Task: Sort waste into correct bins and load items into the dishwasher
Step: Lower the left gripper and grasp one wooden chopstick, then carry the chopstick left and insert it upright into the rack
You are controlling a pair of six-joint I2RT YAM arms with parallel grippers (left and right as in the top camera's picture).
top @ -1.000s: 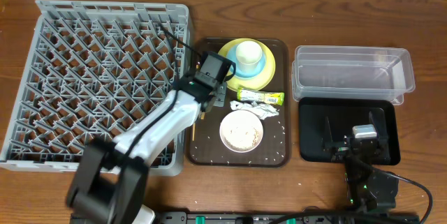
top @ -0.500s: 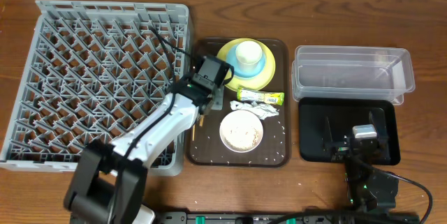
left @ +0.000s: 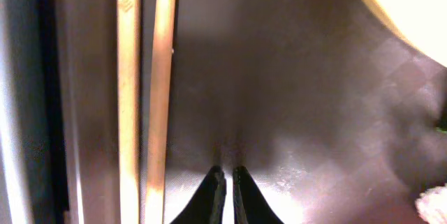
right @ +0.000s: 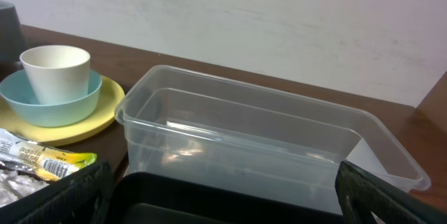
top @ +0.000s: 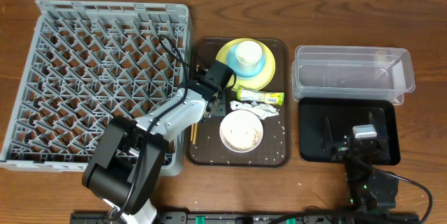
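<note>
The shut tips of my left gripper are next to both chopsticks. I should open the tips, bring one to each side of the nearer chopstick [left: 158, 137] and close them around it.
Two wooden chopsticks [left: 128, 77] lie along the left edge of the brown tray [top: 272, 151]. My left gripper [left: 228, 182] is shut and empty, its tips just above the tray floor to the right of the chopsticks; from overhead the left gripper [top: 215, 91] sits beside the dish rack [top: 98, 77]. On the yellow plate [top: 269, 79] stands the blue bowl [top: 257, 67] with the white cup [top: 246, 54] inside. The wrapper [top: 262, 98], paper scraps [top: 267, 111] and the white bowl of rice [top: 242, 130] sit below. My right gripper [top: 353, 135] hangs open over the black tray [top: 314, 151].
The clear tub [top: 353, 74] stands behind the black tray, seen close in the right wrist view as the clear tub [right: 265, 133]. Loose grains are scattered over the brown tray floor. The rack's wall [left: 14, 77] runs right beside the chopsticks.
My left arm has swung and dropped its gripper lower onto the tray's left side beside the chopsticks. The right arm has not moved.
</note>
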